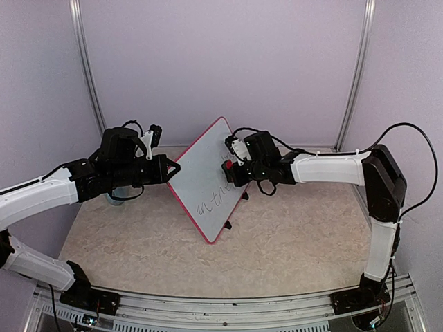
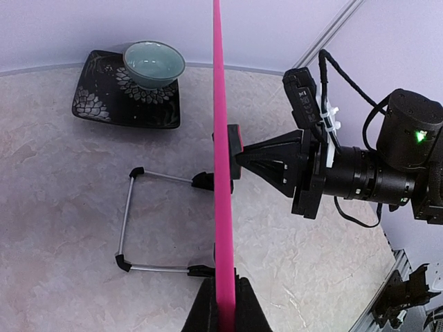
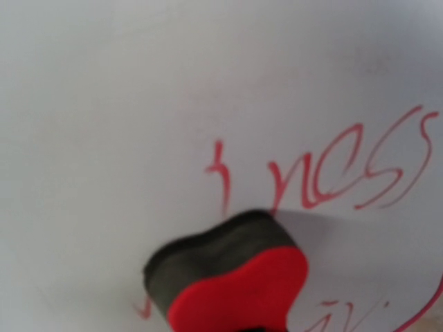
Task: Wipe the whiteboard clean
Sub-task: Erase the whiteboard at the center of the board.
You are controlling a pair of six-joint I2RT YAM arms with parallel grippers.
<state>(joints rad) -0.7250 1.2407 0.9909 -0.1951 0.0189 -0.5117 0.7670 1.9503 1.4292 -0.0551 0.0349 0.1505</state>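
The red eraser (image 3: 232, 273) is crooked in my right gripper at the whiteboard, so next I put it down beside the whiteboard (image 1: 264, 218) and pick it up straight before I wipe.
The whiteboard (image 1: 201, 176) stands tilted on edge mid-table, with a pink-red frame and handwriting on its lower half. My left gripper (image 1: 172, 168) is shut on its left frame edge; in the left wrist view the black fingers (image 2: 208, 311) pinch the pink frame (image 2: 221, 173). My right gripper (image 1: 232, 171) is shut on a red eraser (image 1: 229, 166) pressed against the board's face. In the right wrist view the eraser (image 3: 228, 277) shows its black felt against the white surface (image 3: 138, 83), just below red writing (image 3: 332, 180).
A wire stand (image 2: 127, 228) with black feet props the board from behind. A pale green bowl (image 2: 154, 63) sits on a black patterned plate (image 2: 104, 104) at the back left. Metal poles (image 1: 86, 62) rise along the back walls.
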